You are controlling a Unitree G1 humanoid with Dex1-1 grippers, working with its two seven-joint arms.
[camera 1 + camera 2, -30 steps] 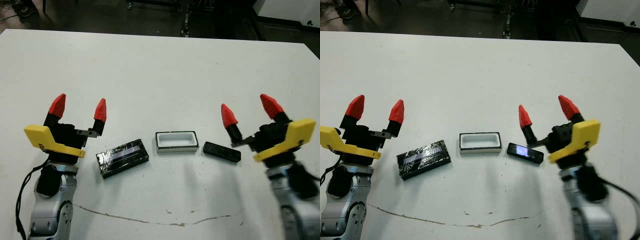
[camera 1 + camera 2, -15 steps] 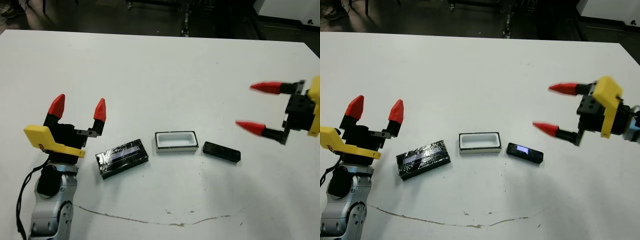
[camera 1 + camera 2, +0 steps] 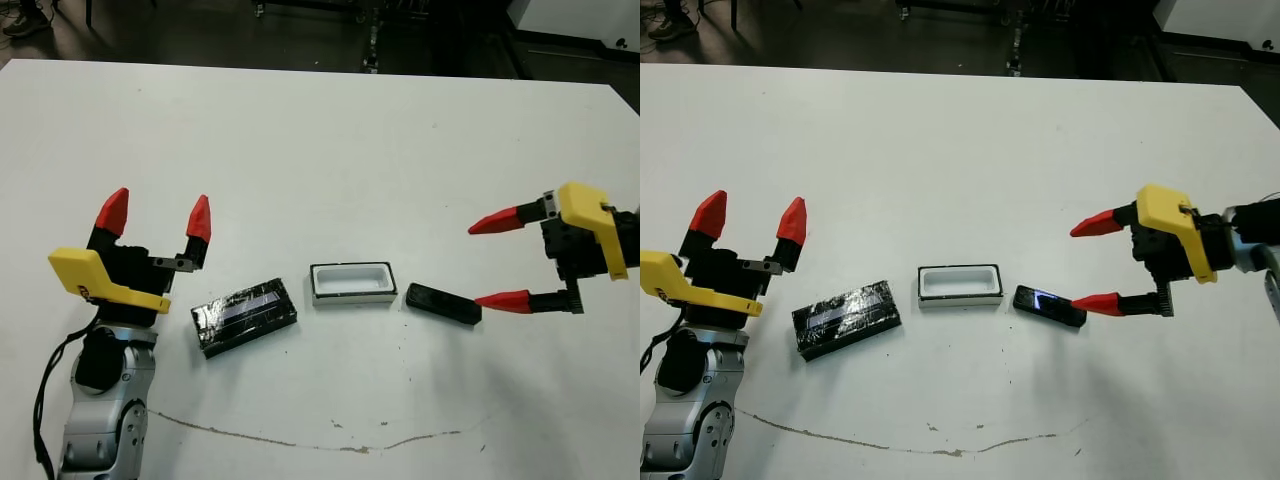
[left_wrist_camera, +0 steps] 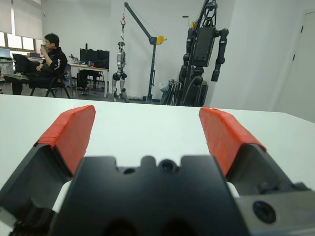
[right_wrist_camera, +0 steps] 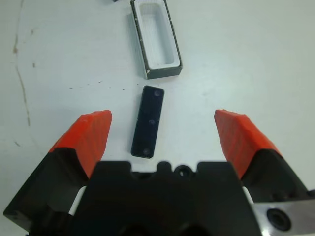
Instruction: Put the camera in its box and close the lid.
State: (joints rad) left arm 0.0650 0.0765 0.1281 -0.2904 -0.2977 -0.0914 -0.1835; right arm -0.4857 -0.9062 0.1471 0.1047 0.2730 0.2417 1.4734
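The long white hollow point(image 3: 352, 277) matches the camera's slim shape point(image 3: 443, 303), so the camera will lie flat inside the box when I lower it in.
The camera point(image 3: 443, 303), a slim glossy black bar, lies flat on the white table just right of its box point(image 3: 352, 283), a shallow tray with white interior and dark rim. The glossy black lid point(image 3: 245, 316) lies left of the box, slightly skewed. My right gripper point(image 3: 497, 260) hovers open to the right of the camera, fingers pointing left, the lower fingertip near the camera's right end. The right wrist view shows the camera point(image 5: 148, 122) between the spread fingers with the box point(image 5: 155, 39) beyond it. My left gripper point(image 3: 156, 213) stands open, fingers up, left of the lid, holding nothing.
A thin dark scratch line point(image 3: 300, 440) runs across the table point(image 3: 320, 150) near its front. Beyond the far edge lies dark floor. In the left wrist view a seated person point(image 4: 47, 61) and stands with equipment point(image 4: 202, 54) show far behind the table.
My right gripper has swung from upright beside the camera out to the right, turned onto its side, and now comes back lower toward the camera's right end. The left arm has stayed put.
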